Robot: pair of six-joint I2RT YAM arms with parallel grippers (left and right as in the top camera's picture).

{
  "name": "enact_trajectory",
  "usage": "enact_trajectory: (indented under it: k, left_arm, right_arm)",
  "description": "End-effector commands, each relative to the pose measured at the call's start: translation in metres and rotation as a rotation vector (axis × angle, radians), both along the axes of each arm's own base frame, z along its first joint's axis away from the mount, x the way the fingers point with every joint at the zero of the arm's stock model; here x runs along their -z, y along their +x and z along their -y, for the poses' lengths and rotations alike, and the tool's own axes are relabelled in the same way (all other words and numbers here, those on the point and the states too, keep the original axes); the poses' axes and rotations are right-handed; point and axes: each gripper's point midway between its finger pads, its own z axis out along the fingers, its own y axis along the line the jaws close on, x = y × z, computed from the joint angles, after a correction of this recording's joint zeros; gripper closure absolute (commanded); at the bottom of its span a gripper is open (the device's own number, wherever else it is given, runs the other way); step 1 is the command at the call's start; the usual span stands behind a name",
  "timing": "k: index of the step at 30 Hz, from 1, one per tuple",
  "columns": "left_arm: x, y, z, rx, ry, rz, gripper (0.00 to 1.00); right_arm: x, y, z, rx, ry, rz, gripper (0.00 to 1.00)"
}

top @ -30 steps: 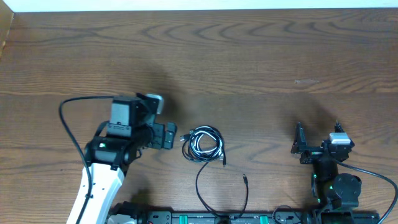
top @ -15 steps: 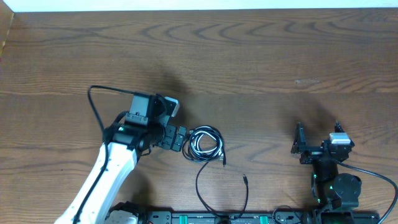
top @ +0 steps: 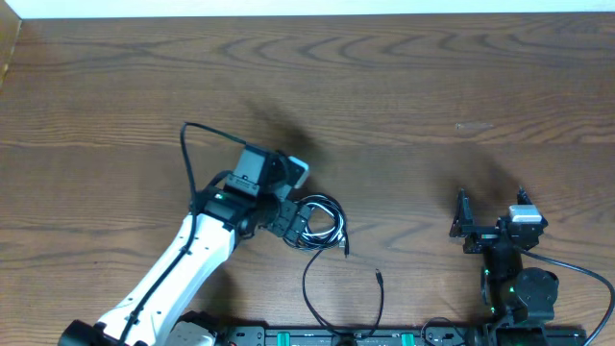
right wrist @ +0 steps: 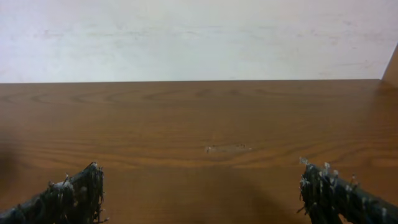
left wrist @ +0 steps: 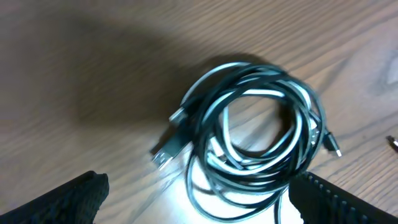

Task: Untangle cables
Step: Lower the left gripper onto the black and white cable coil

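The flat plug (left wrist: 173, 147) and the coil's parts (left wrist: 203, 130) next to it are between my open fingers. My left gripper should keep going down until it closes around those parts of the coil.
The cables (top: 322, 223) lie in a small coil of black and whitish strands near the table's front middle, with one long black tail (top: 317, 288) looping toward the front edge and ending in a small plug tip (top: 379, 275). My left gripper (top: 296, 223) hovers open over the coil's left edge. In the left wrist view the cables (left wrist: 255, 124) fill the frame between my wide-spread fingers (left wrist: 81, 196), with a flat plug (left wrist: 166, 151) sticking out left. My right gripper (top: 490, 213) stands open at the front right, far from the coil, nothing between its fingers (right wrist: 71, 196).
The wooden table (top: 404, 106) stretches bare behind the coil. A thick black wire (top: 192, 159) arcs off my left arm. A rail with connectors (top: 317, 336) runs along the front edge. A pale wall (right wrist: 199, 37) rises beyond the table's far edge.
My left arm has swung right across the table until its open gripper hangs over the coil's left side. The coil and the right arm have not moved.
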Motion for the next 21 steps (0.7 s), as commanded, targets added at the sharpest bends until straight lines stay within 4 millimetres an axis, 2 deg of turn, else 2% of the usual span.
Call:
enact_trajectory:
  k: [1,6,15,21]
  left_arm:
    - [0.002,0.007,0.004,0.022,0.025,0.013,0.02]
    - [0.022,0.006,0.0,-0.034,0.059,-0.056,0.02]
    - [0.057,-0.007,0.01,0.017,0.118,-0.152,0.02]
    - [0.063,-0.001,0.014,0.009,0.111,-0.147,0.02]
  right_arm:
    - [0.0,0.0,0.0,0.0,-0.013,0.0,0.01]
    - [0.0,0.0,0.0,0.0,-0.013,0.0,0.01]
    - [0.0,0.0,0.0,0.0,-0.013,0.001,0.01]
    - [0.0,0.0,0.0,0.0,-0.013,0.0,0.01]
